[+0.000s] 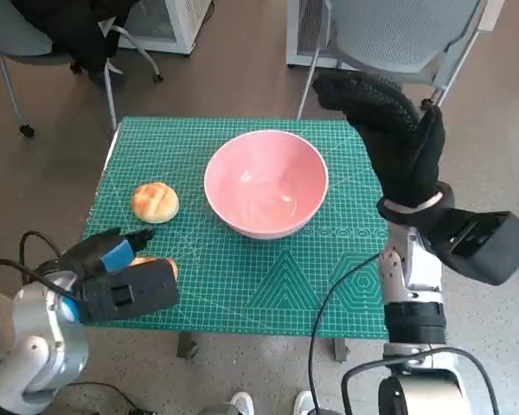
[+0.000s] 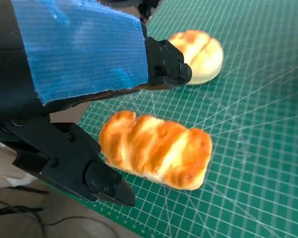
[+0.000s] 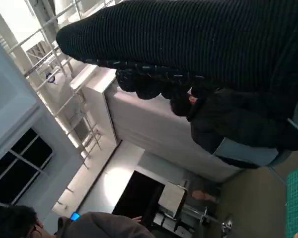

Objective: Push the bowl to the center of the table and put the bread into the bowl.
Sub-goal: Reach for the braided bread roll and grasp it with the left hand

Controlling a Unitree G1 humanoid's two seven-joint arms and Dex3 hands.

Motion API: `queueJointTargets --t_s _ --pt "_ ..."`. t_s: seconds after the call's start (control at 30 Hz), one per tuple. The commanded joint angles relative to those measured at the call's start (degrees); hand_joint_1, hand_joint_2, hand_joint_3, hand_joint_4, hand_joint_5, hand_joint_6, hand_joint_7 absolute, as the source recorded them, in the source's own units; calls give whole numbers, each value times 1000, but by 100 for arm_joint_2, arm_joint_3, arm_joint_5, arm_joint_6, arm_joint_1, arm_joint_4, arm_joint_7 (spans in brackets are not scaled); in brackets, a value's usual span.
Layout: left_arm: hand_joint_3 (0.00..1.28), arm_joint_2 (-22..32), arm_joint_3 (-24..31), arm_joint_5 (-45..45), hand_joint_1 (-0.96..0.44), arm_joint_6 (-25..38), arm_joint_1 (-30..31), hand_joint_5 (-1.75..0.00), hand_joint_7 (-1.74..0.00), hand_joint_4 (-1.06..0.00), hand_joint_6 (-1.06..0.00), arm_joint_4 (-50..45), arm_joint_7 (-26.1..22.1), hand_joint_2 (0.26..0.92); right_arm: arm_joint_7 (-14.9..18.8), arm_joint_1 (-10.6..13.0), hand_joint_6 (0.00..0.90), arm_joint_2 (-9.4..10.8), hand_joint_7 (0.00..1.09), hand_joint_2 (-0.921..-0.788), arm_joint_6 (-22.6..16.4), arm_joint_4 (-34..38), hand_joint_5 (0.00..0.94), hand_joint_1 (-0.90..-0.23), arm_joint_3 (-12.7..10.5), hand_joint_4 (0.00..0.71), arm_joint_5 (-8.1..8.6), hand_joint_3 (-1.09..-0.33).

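Observation:
The golden bread (image 2: 156, 149) has puffy ridges with creases (image 2: 161, 141) between them running across it, and it will keep that shape in my left gripper when I lift it.
A pink bowl (image 1: 266, 182) stands empty near the middle of the green cutting mat (image 1: 242, 285). A round bun (image 1: 156, 201) (image 2: 201, 54) lies to its left. A longer golden loaf of bread (image 2: 156, 149) lies near the mat's front left edge, mostly hidden in the head view under my left hand (image 1: 112, 264). The left hand's black fingers (image 2: 77, 166) are spread on either side of the loaf without holding it. My right hand (image 1: 394, 134), in its black glove, is raised above the mat's far right corner, holding nothing, fingers extended.
Grey chairs stand beyond the table, one at the far right (image 1: 398, 35) and one at the far left (image 1: 35, 39). A person (image 3: 94, 225) shows in the right wrist view. Feet (image 1: 272, 403) show below the table's front edge.

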Motion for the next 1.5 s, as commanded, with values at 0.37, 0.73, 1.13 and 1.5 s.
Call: queueJointTargets --t_s 0.37,0.73,1.13,1.5 --pt "4 -313 -214 279 -262 -142 -323 0 -2 -107 -267 718 -173 684 49 116 5 -12 235 -921 97 4 0 -727 -19 43 52 -819" --pt "6 -574 -234 282 -201 -360 -434 -4 -7 -115 -282 1331 -10 693 52 122 0 -6 244 -921 93 -4 0 -723 -15 42 48 -818" --pt "47 -869 -194 380 176 -645 -462 -506 -69 -502 -448 2019 649 797 58 154 -1 -11 246 -921 118 -83 0 -722 -4 41 54 -818" --pt "826 -912 -352 1009 25 -1021 -219 -1635 -1305 -453 -520 2258 1422 587 79 148 -1 -49 248 -921 145 -108 1 -723 -27 43 73 -816"
